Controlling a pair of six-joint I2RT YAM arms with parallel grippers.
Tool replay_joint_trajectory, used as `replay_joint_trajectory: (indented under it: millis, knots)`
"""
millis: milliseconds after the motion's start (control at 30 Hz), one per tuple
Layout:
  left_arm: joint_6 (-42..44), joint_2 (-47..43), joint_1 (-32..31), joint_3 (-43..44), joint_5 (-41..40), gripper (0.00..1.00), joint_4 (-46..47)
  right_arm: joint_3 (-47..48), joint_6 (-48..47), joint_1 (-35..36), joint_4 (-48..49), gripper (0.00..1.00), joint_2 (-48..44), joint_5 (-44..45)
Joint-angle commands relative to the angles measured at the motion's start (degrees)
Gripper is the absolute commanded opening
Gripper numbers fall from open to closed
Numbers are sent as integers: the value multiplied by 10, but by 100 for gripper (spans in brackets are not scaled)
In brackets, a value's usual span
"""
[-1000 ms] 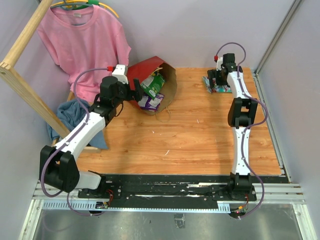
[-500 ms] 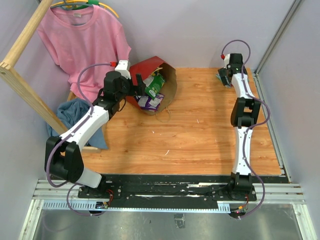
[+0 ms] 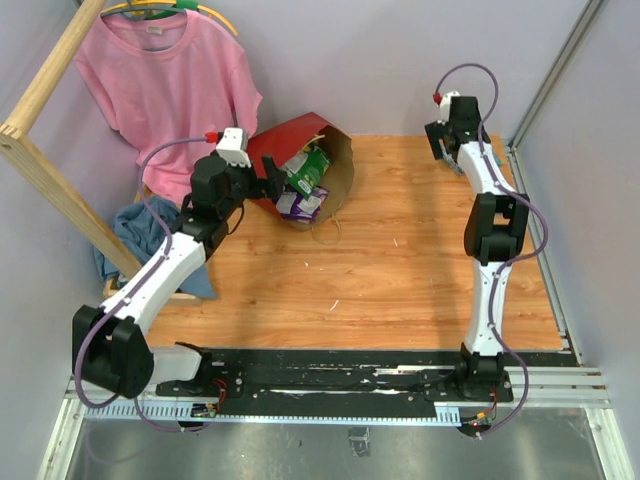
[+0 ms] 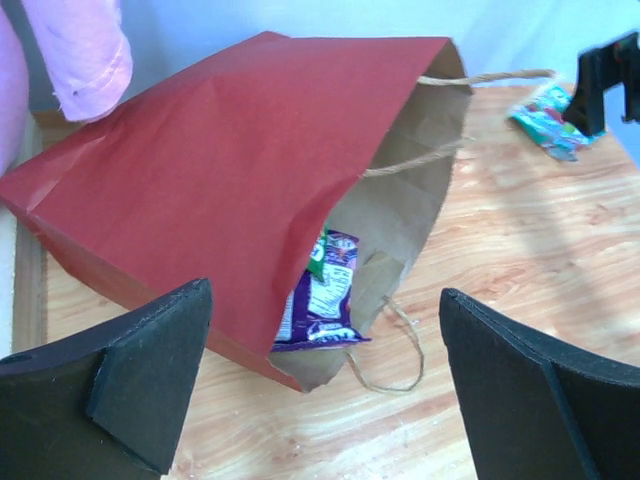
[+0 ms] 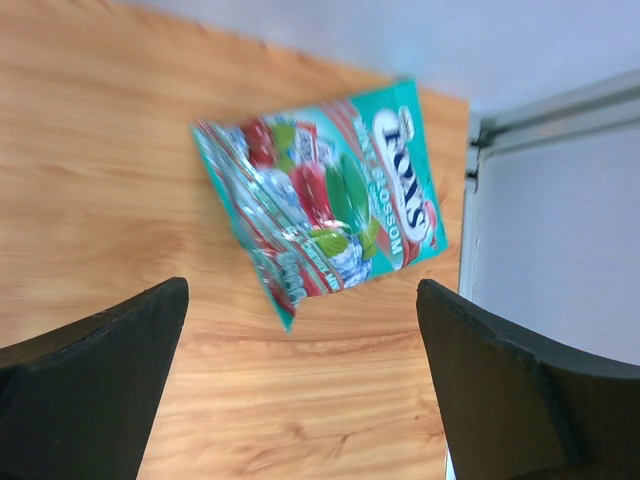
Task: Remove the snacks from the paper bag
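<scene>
The bag's opening [image 3: 337,185] faces away from my left gripper. My left gripper should stay out of the way while my right gripper first pulls out the purple packet [image 3: 302,205].
The dark red paper bag [image 3: 292,140] lies on its side at the back left, its mouth facing right. A green packet [image 3: 310,166] and a purple packet [image 3: 298,204] show in the mouth. My left gripper [image 3: 271,181] is open and empty beside the bag's near side. In the left wrist view the gripper [image 4: 324,292] frames the bag [image 4: 220,170] and the purple packet [image 4: 315,318]. My right gripper [image 3: 444,141] is open at the back right corner. In the right wrist view the gripper [image 5: 302,290] is above a teal Fox's packet [image 5: 325,200] lying flat on the wood.
A pink T-shirt [image 3: 165,85] hangs at the back left by a wooden frame [image 3: 50,190]. A blue cloth [image 3: 135,235] lies at the left table edge. The bag's loop handle [image 3: 325,228] trails on the table. A metal wall rail [image 5: 500,130] runs beside the teal packet.
My right gripper has risen above the teal packet and is open and empty. My left gripper has shifted slightly beside the bag.
</scene>
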Motion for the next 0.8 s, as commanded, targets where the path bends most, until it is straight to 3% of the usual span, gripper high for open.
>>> replay_joint_trajectory:
  millis: [0,133,167,233,300,400,533,600,700,767]
  knots:
    - [-1,-71,4,-63,93,100,106,-42,104,46,64,98,-128,22]
    - [-48,-119,4,-152,179,100,245,-191,359,50,74,98,-237,-73]
    - [-50,-122,4,-154,202,100,247,-249,419,52,104,98,-276,-100]
    - [-19,-106,5,-111,268,100,165,-375,480,70,190,98,-344,-124]
    - [23,-86,4,-56,324,100,86,-465,474,114,221,98,-397,-83]
    - [77,-88,5,-43,382,100,38,-521,412,197,200,98,-445,-5]
    - [138,-119,5,-70,492,100,24,-573,367,301,191,98,-498,58]
    - [145,-139,5,-110,544,100,68,-601,363,336,213,98,-517,53]
    - [103,-144,4,-136,521,100,119,-624,323,394,251,98,-525,47]
    - [61,-144,4,-144,454,100,146,-621,297,422,264,99,-514,45]
